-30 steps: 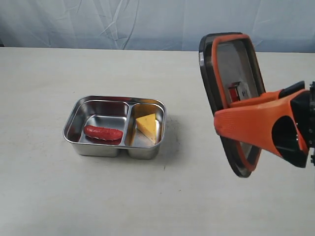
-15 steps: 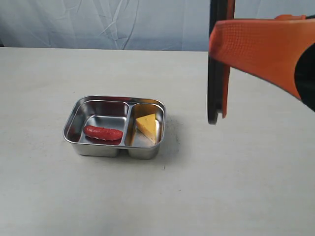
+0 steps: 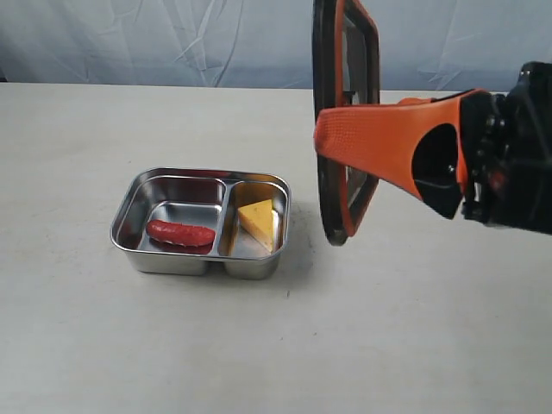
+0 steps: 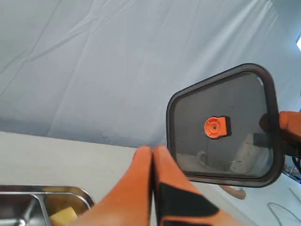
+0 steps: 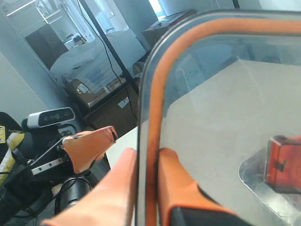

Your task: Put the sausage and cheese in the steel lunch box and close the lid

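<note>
Next, I open my left gripper and take the lid's lower end (image 3: pixel 341 228) with it before I close the lunch box, because my right gripper holds the lid upright (image 3: pixel 323 78) by one rim.
The steel lunch box (image 3: pixel 129 207) stands open on the table, left of centre. The red sausage (image 3: pixel 180 232) lies in its larger left compartment and the yellow cheese (image 3: pixel 257 220) in the right one. My right gripper (image 3: pixel 326 142) is shut on the rim of the dark lid (image 3: pixel 345 69), holding it upright in the air just right of the box. In the right wrist view the fingers (image 5: pixel 176 169) pinch the lid's orange-sealed edge (image 5: pixel 157 94). My left gripper (image 4: pixel 153 149) is shut and empty; beyond it are the lid (image 4: pixel 244 155), its orange valve (image 4: pixel 215 127) and a box corner (image 4: pixel 70 189).
A pale wrinkled cloth (image 3: pixel 172 43) hangs behind the table. Bare tabletop (image 3: pixel 259 345) surrounds the box. Past the table edge the right wrist view shows the left gripper (image 5: pixel 89 146) and its arm base, with stands and cables behind.
My right gripper has carried the lid up and leftward toward the box, turning it from its underside facing the camera to nearly edge-on. Box, sausage and cheese have not moved.
</note>
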Robot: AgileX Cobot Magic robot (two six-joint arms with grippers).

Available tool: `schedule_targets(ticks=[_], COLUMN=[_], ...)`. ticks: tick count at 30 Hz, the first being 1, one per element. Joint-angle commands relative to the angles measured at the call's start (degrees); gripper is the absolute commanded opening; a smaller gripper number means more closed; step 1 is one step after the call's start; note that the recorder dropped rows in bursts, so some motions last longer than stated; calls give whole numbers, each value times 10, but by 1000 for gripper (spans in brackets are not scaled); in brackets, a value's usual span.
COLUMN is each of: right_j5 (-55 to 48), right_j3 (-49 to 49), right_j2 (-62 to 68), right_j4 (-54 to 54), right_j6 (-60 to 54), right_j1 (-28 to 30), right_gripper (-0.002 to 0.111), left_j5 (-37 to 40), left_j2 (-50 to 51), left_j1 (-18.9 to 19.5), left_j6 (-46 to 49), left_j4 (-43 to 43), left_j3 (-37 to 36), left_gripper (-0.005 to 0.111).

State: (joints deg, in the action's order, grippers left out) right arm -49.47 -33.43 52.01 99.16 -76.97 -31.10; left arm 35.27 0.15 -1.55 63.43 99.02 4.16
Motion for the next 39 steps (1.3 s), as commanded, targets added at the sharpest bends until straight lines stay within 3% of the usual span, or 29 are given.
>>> schedule_targets(ticks=[1,6,8,13,19,26,29,35,39], right_j5=[1,-10,-12,13,68,92,91,84,79], right_j3=[-1,-1,-1,-1,-1,-16,-19,-17,-17], right_j2=[15,22,22,22,22,32,41,63,79], right_j4=[8,8,8,8,8,8,8,8,8], right_j6=[-8,-8,-8,-2,2,7,24,36,36], right_j1=[3,3,3,3,3,3,3,3,3], right_gripper=[-1,-1,-1,-1,-1,-1,-1,-1,-1], left_j5=[-31,-173,-179,-86,64,123,39,-271,-447], left_j2=[-1,5,35,175,359,525,554,558,558], left_j1=[-3,-3,-3,-3,-3,-9,-33,-96,-149], left_j6=[45,69,113,266,342,410,400,313,339], left_j4=[9,9,9,9,-23,-49,-75,-104,-110], left_j3=[43,134,168,236,265,270,288,320,326], left_gripper=[0,0,0,0,0,0,0,0,0])
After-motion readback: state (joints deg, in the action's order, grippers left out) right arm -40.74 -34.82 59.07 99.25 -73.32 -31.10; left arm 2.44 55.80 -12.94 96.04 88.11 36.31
